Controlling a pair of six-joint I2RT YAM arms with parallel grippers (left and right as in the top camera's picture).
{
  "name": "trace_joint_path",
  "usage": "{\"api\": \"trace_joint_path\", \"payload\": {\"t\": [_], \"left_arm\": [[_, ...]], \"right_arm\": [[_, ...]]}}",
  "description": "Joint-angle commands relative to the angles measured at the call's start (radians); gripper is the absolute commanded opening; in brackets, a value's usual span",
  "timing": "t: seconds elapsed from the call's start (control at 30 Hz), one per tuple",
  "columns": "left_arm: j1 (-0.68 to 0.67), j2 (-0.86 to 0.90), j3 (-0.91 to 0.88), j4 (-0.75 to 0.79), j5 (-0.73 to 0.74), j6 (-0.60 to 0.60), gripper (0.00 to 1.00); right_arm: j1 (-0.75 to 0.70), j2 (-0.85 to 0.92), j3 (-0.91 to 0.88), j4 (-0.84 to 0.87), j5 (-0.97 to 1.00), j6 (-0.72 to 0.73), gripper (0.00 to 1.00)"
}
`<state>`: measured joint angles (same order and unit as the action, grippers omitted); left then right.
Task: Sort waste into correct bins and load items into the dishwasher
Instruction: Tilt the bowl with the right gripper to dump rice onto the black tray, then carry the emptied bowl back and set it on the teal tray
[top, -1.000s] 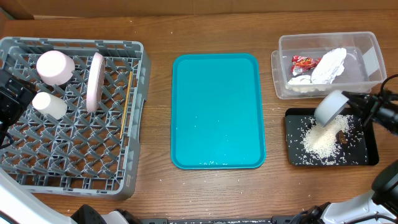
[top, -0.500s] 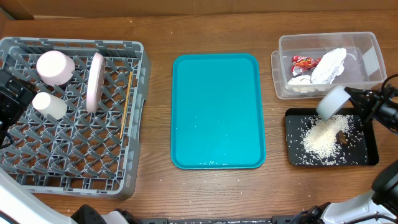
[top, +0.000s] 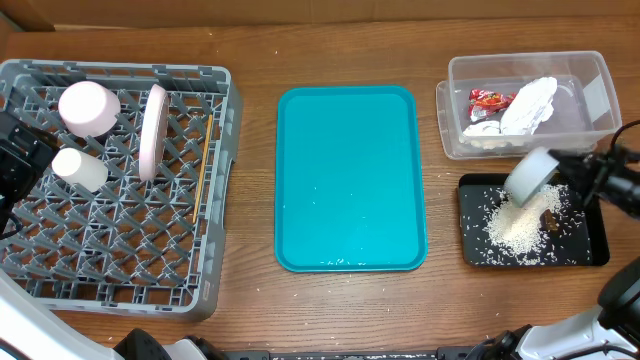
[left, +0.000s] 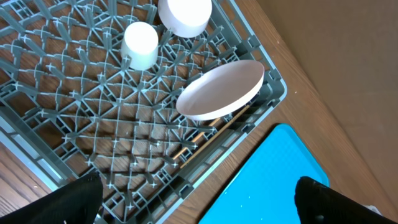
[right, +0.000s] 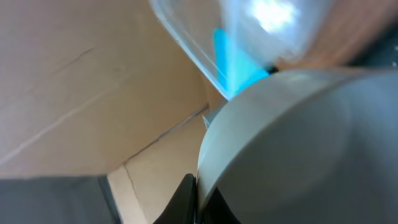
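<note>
The rice heap is on the black tray (top: 517, 226), so my right gripper keeps moving the white bowl to the empty teal tray (top: 308, 198) until the bowl is upright there.
My right gripper (top: 556, 166) is shut on the rim of the white bowl (top: 528, 172), which is tipped over the black tray (top: 597, 256). On that tray lie a heap of white rice (top: 518, 226) and a brown lump (top: 551, 218). In the right wrist view the bowl (right: 298, 143) fills the lower right of the frame, its rim pinched between the fingers of my right gripper (right: 196, 200). The clear tub (top: 603, 72) holds the red wrapper (top: 490, 99) and the napkin (top: 530, 102). My left gripper (left: 199, 205) hangs open over the dish rack (left: 264, 109), which holds the plate (left: 221, 90), cup (left: 140, 45), pink dish (left: 185, 14) and chopsticks (left: 211, 127).
The teal tray (top: 350, 180) lies in the middle of the table, between the dish rack (top: 218, 250) on the left and the two bins on the right. A brown cardboard wall runs along the back of the table.
The tipped bowl rocked slightly up and right, then came back down-left over the black tray. The left arm and the rack's contents have not moved.
</note>
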<state>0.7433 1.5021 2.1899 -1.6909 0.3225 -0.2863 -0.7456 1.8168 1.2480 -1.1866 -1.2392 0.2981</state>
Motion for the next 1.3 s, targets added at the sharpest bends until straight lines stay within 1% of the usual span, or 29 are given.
{"api": "trace_joint_path", "payload": {"t": [0.0,0.13,0.23,0.27,0.3,0.33,0.4,0.5,0.57,0.7,0.83,0.93,1.03,1.1,1.2,1.27], "left_arm": [[0.003,0.003,-0.003,0.002,0.01,-0.009,1.0],[0.003,0.003,-0.003,0.002,0.01,-0.008,1.0],[0.003,0.003,-0.003,0.002,0.01,-0.009,1.0],[0.003,0.003,-0.003,0.002,0.01,-0.009,1.0],[0.003,0.003,-0.003,0.002,0.01,-0.009,1.0],[0.003,0.003,-0.003,0.002,0.01,-0.008,1.0],[0.003,0.003,-0.003,0.002,0.01,-0.009,1.0],[0.003,0.003,-0.003,0.002,0.01,-0.009,1.0],[0.003,0.003,-0.003,0.002,0.01,-0.009,1.0],[0.003,0.003,-0.003,0.002,0.01,-0.009,1.0],[0.003,0.003,-0.003,0.002,0.01,-0.009,1.0],[0.003,0.003,-0.003,0.002,0.01,-0.009,1.0],[0.003,0.003,-0.003,0.002,0.01,-0.009,1.0],[0.003,0.003,-0.003,0.002,0.01,-0.009,1.0],[0.003,0.003,-0.003,0.002,0.01,-0.009,1.0],[0.003,0.003,-0.003,0.002,0.01,-0.008,1.0]], "right_arm": [[0.021,-0.027,0.004,-0.056,0.061,-0.021,0.04],[0.094,-0.062,0.011,-0.063,0.129,-0.03,0.04],[0.182,-0.117,0.041,-0.065,0.163,-0.027,0.04],[0.223,-0.142,0.057,-0.066,0.188,-0.005,0.04],[0.285,-0.178,0.08,-0.064,0.242,0.034,0.04],[0.388,-0.227,0.107,-0.051,0.334,0.113,0.04],[0.48,-0.259,0.12,-0.023,0.385,0.169,0.04],[0.658,-0.291,0.123,0.059,0.447,0.26,0.04],[0.782,-0.29,0.123,0.119,0.525,0.323,0.04],[1.041,-0.252,0.121,0.231,0.801,0.433,0.04],[1.253,-0.192,0.121,0.302,1.04,0.519,0.04],[1.377,-0.136,0.121,0.35,1.136,0.546,0.04],[1.466,-0.087,0.121,0.398,1.166,0.541,0.04],[1.512,-0.061,0.121,0.41,1.2,0.54,0.16],[1.555,-0.045,0.121,0.405,1.265,0.539,0.44],[1.559,-0.048,0.127,0.397,1.272,0.539,0.62]]}}
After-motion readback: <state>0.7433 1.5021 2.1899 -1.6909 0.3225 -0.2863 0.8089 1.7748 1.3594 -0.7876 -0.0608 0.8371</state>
